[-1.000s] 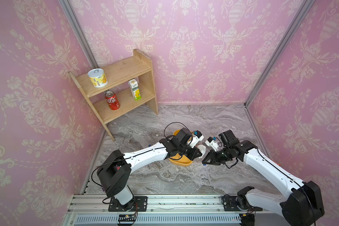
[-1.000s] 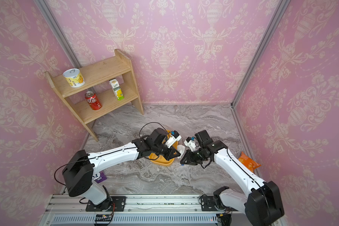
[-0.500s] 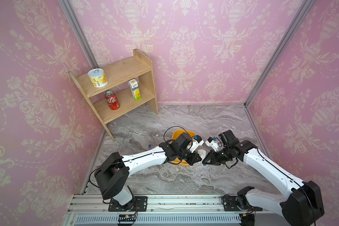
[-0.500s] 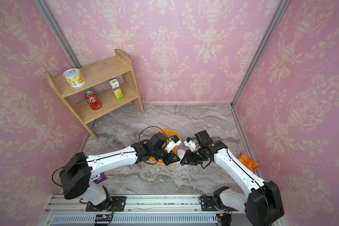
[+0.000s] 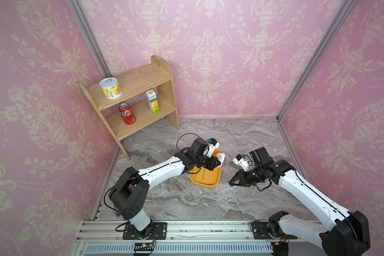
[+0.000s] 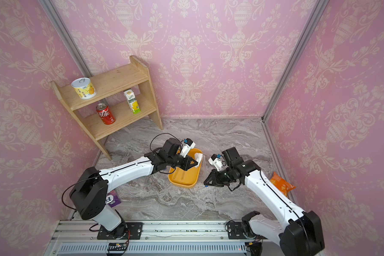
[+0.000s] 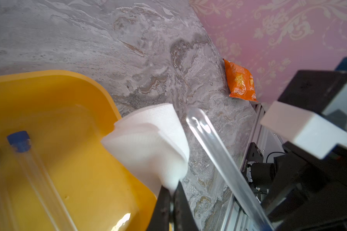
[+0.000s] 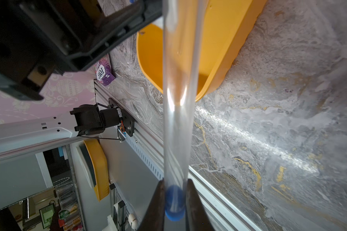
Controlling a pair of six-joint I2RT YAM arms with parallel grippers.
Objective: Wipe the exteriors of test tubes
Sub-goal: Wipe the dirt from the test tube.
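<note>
The pad and the tube's rounded end (image 7: pixel 197 115) have a gap between them, so my right gripper should first bring the tube over. My left gripper will then wipe toward the tube's blue cap (image 8: pixel 175 203).
My right gripper (image 8: pixel 174 192) is shut on the blue-capped end (image 8: pixel 174 202) of a clear test tube (image 8: pixel 178 100). The tube (image 5: pixel 228 170) runs from the gripper (image 5: pixel 231 182) toward the far side, beside the yellow tray (image 5: pixel 203 185). My left gripper (image 7: pixel 171 190) is shut on a folded white wiping pad (image 7: pixel 148 140), which sits next to the tube's rounded end (image 7: pixel 196 122) with a small gap between them. In both top views the pad (image 6: pixel 198 157) hangs over the tray's far right corner. Two more capped test tubes (image 7: pixel 38 176) lie in the tray (image 7: pixel 58 84).
A wooden shelf (image 5: pixel 142 79) with a tin, a red can and a carton stands at the back left. An orange snack bag (image 6: pixel 279 182) lies by the right wall. A purple packet (image 6: pixel 112 198) sits by the left arm's base.
The left gripper slid the pad toward the front along the tube, then back to its far rounded end. The right arm has stayed put with the tube.
</note>
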